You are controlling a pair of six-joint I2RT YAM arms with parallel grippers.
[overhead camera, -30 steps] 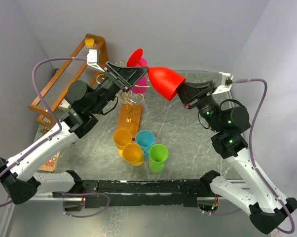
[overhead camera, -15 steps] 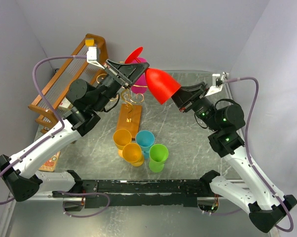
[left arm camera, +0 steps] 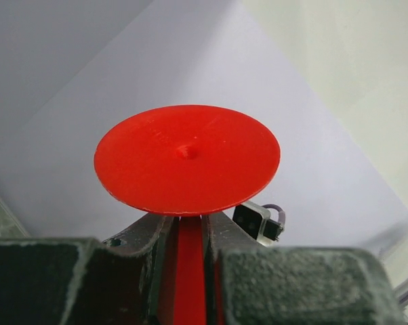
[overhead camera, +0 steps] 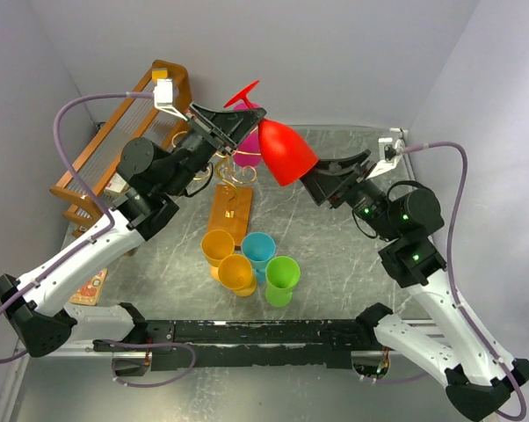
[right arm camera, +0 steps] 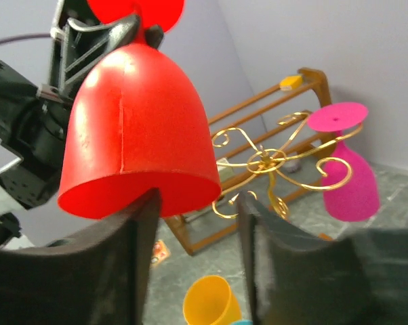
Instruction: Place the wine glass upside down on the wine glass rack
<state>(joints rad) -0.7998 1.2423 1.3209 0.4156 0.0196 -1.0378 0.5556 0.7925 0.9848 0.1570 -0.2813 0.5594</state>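
Observation:
The robot's left gripper covers the red glass's stem at the spot where the rack must hold it, so next the right gripper grips the edge of the red glass's foot.
A red wine glass hangs in the air, foot up and bowl tilted down to the right, above the wine glass rack. The rack is a gold wire tree on a small wooden base. My left gripper is shut on the glass's stem just under the round foot, and the left wrist view shows the left gripper with both pads against the stem. My right gripper stands open just below the bowl's rim. In the right wrist view the right gripper has its fingers apart under the red bowl.
A pink glass hangs upside down on the gold rack. A slanted wooden shelf rack stands at the back left. Two orange cups, a blue cup and a green cup cluster in front of the rack base.
My right gripper has opened and let go of the red bowl, drawing back slightly. My left gripper has closed on the stem, and the glass has shifted a little left.

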